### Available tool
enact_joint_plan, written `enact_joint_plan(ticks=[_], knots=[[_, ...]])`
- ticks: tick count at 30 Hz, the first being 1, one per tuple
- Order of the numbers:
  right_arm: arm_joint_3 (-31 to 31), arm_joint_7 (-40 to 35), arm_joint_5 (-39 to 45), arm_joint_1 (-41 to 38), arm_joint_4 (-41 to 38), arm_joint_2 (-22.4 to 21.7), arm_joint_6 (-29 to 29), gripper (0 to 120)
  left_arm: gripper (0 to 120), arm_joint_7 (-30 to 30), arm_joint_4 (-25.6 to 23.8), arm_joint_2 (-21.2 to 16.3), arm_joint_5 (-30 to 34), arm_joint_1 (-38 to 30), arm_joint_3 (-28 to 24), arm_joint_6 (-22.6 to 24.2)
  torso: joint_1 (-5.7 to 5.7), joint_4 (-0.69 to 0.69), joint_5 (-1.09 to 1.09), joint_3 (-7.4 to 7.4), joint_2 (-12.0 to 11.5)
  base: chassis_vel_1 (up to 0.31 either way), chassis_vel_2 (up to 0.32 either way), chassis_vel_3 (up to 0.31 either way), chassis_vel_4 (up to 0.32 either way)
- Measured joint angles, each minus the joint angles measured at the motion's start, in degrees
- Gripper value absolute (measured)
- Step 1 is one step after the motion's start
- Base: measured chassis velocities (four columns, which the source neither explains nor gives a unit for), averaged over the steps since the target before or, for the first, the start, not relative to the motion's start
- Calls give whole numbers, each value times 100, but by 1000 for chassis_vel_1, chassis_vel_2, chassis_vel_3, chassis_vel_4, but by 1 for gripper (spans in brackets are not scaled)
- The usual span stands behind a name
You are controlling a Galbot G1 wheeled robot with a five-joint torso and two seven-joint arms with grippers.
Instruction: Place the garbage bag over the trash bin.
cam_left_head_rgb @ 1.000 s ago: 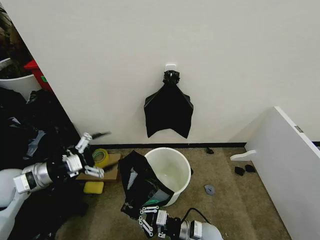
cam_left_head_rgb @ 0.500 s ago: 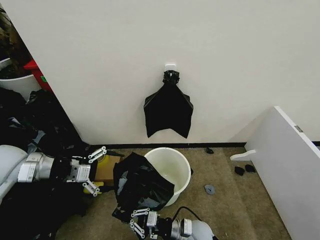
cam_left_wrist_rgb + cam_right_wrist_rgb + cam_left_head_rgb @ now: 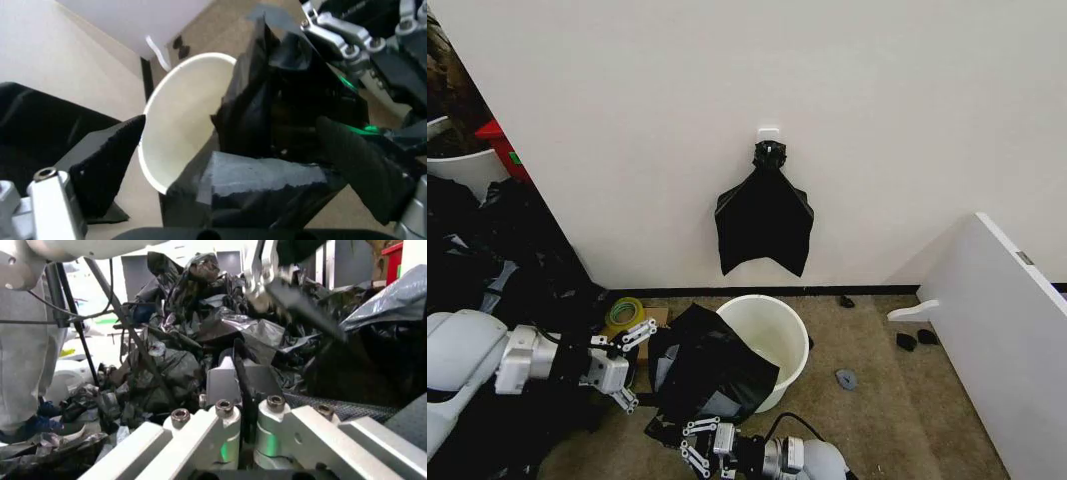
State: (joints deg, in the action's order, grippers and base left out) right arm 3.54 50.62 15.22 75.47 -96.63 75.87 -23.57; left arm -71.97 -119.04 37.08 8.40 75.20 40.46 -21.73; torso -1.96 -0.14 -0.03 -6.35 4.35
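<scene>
The garbage bag's crumpled edge (image 3: 769, 368) rests loosely over the trash bin's rim, so when I lift, the garbage bag will come away freely and fold between my grippers.
The trash bin (image 3: 772, 335) is a round cream-white bucket standing on the floor below the wall. The glossy black garbage bag (image 3: 709, 368) is held by my right gripper, its edge resting loosely over the bin's left rim. My right gripper (image 3: 685, 443) is low in front of the bin, shut on the bag's lower edge; in the right wrist view a thin black sheet runs between the fingers of the right gripper (image 3: 241, 367). My left gripper (image 3: 640, 366) is open just left of the bag. In the left wrist view the left gripper (image 3: 230, 122) straddles the bag (image 3: 280, 115), with the bin (image 3: 177, 125) behind it.
A flat black bundle (image 3: 764, 218) hangs from a wall hook above the bin. A big heap of black plastic (image 3: 507, 270) fills the left side. A tape roll (image 3: 626, 311) sits by the heap. A white panel (image 3: 1007, 330) stands at the right, with small dark scraps (image 3: 847, 379) on the floor.
My left gripper has come down and moved right, up to the bag's left side. My right gripper has shifted left with the bag, and the bag has spread wider.
</scene>
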Motion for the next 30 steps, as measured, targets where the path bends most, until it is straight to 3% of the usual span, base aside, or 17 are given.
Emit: enact_joint_plan(ticks=[4, 10, 20, 23, 28, 30], knots=[[-5, 10, -14, -2, 16, 35, 0, 0, 92, 34, 23, 131, -120, -4, -188, -15, 0, 1, 0, 0, 0, 0, 0, 0, 0], [2, 30, -11, -20, 26, 18, -2, 0, 66, 111, 61, 314, -184, -27, -370, 9, 0, 0, 0, 0, 0, 0, 0, 0, 0], [50, 59, 0, -24, 12, 13, -19, 0, 34, 510, 117, 498, -743, -20, -416, -143, 0, 0, -1, 0, 0, 0, 0, 0, 0], [58, 63, 9, -33, 12, 5, -30, 0, 20, 697, 119, 522, -586, 66, -434, 2, 0, 0, 0, 0, 0, 0, 0, 0, 0], [74, 61, 46, -49, 10, 4, -47, 0, 7, 995, 246, 562, -307, 156, -415, 281, 0, 0, -1, 0, 0, 0, 0, 0, 0], [76, 41, 110, -53, -3, 4, -77, 0, 0, 1482, 326, 599, -70, 242, -414, 517, 0, 0, -2, 0, 0, 0, 0, 0, 0]])
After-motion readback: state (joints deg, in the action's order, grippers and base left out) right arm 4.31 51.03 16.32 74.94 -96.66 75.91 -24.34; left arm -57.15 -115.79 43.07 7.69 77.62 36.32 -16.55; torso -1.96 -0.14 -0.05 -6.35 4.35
